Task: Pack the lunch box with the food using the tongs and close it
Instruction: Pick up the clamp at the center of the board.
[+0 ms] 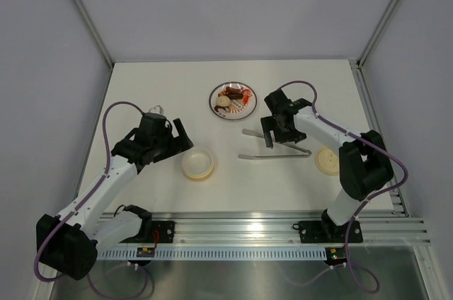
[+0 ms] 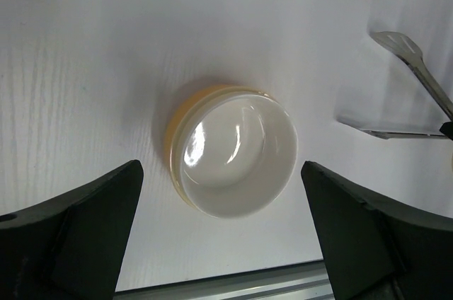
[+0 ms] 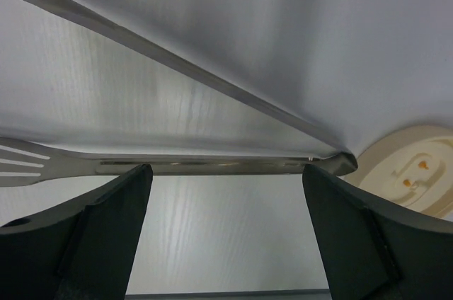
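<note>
The tongs' joined end (image 1: 308,153) is pointing at the lid. Next, my right gripper turns it toward the rail by the tongs' far arm (image 1: 291,146) before gripping both arms.
The lunch box (image 1: 197,164) is a round cream-yellow tub, empty, standing left of centre on the table; in the left wrist view the lunch box (image 2: 233,151) lies just ahead of my fingers. My left gripper (image 1: 184,136) (image 2: 223,243) hovers open beside it, holding nothing. The food (image 1: 232,97), brown, red-orange and one pale slice, sits on a patterned plate (image 1: 218,109). The silver tongs (image 1: 276,154) (image 3: 212,165) lie flat in a narrow V, joined end to the right. Above their arms my right gripper (image 1: 270,134) (image 3: 226,236) stands open and empty.
The flat cream lid (image 1: 327,160) (image 3: 417,169) rests on the table to the right of the tongs' joined end. An aluminium rail (image 1: 233,226) runs along the near table edge. Grey walls close in the table's back and sides.
</note>
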### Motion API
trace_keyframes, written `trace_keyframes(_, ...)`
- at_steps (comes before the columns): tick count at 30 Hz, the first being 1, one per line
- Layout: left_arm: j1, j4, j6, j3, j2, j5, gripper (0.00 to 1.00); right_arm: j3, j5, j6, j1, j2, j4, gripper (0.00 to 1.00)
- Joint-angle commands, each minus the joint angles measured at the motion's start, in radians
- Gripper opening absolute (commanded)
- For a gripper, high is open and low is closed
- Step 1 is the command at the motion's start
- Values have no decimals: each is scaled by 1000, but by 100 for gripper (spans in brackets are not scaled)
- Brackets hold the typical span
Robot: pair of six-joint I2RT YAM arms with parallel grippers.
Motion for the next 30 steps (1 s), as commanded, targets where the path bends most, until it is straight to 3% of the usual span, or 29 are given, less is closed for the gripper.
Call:
trace_keyframes(1,-4,-31,33,54,-16,-49,99,92,35,-158,5,55,-47,95)
trace_keyframes(5,-3,-22,33,52,-18,-46,99,139,-19,-282,0,150,-49,95)
trace_keyframes(10,-4,-22,36,49,-18,-54,99,146,-138,-319,-72,183,8,90)
trace_keyframes(13,-3,-22,37,51,-21,-56,99,153,-174,-324,-103,206,14,82)
trace_keyframes(18,-3,-23,40,58,-22,-65,99,137,-201,-301,-104,229,20,54)
trace_keyframes(23,-4,-22,43,60,-21,-65,99,94,-238,-266,-104,212,43,45)
trace_keyframes(30,-3,-20,45,69,-21,-68,99,41,-289,-200,-104,155,65,24)
